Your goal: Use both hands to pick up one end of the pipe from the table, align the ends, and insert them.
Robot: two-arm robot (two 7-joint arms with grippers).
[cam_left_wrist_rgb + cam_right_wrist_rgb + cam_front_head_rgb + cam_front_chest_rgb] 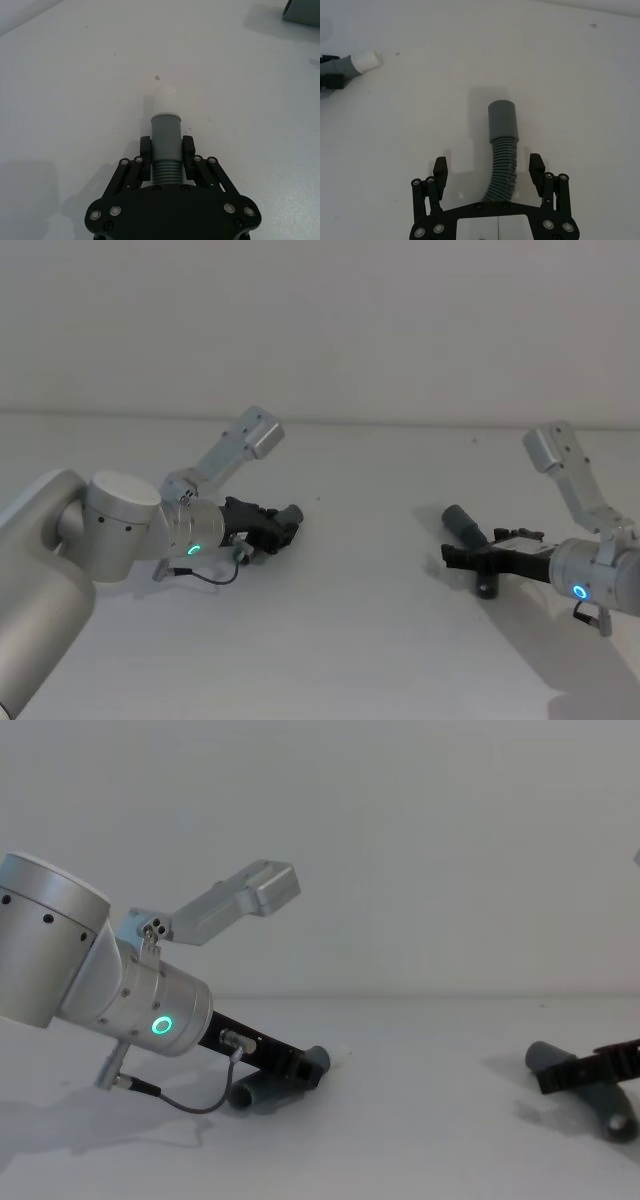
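I expect the pipe piece's grey cuff (548,1058) to stick out ahead and sag only a little when I lift the pipe piece, because the pipe piece's ribbed part (504,167) keeps a smooth curve.
My left gripper (166,150) is shut on one pipe piece (165,132), clamping it where the ribbed stretch meets the grey cuff. Its white-stubbed end (164,97) points forward, low over the table (360,640). The same gripper (280,530) sits at the left of the head view and shows again, as the left gripper (305,1065), in the chest view. The second pipe piece (502,125), with a plain grey cuff, lies on the table at the right. My right gripper (488,167) stands open astride its ribbed stretch, fingers (440,169) clear of it on both sides.
The two pieces lie well apart, with bare white table between the left one (290,515) and the right one (463,522). A small dark speck (157,77) marks the surface ahead of the white stub. A pale wall backs the table.
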